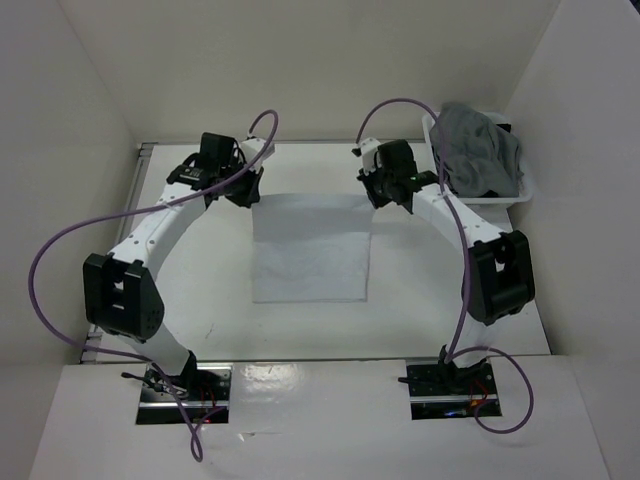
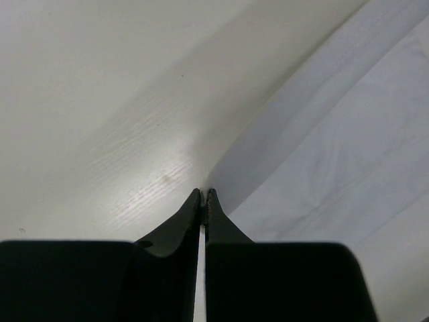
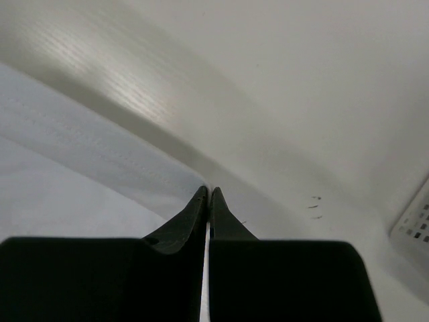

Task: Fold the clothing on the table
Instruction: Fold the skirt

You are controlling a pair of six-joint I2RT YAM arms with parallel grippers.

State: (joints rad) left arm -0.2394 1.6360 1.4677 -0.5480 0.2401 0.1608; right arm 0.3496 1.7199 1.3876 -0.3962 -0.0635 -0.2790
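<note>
The far hem [image 1: 312, 197] is straight from gripper to gripper and the near half is flat. My right gripper keeps going toward the near hem [image 1: 345, 299] and lets go of its corner there.
A pale white piece of clothing [image 1: 310, 250] is held up by its far edge, with only its near part lying flat in the middle of the table [image 1: 200, 290]. My left gripper [image 1: 243, 190] is at its far left corner and my right gripper [image 1: 385, 192] at its far right corner. In the left wrist view the clothing [image 2: 348, 168] runs up to the left gripper [image 2: 203, 192], whose jaws are pressed together on the corner. The right wrist view shows the same: the hem of the clothing [image 3: 60, 174] meets the right gripper [image 3: 206, 190], which is shut on it. Both corners are held well above the tabletop.
A white plastic basket [image 1: 500, 195] with a heap of grey garments [image 1: 480, 150] stands at the far right corner, close behind the right arm; its wall [image 3: 412, 225] shows in the right wrist view. White walls enclose the table on three sides.
</note>
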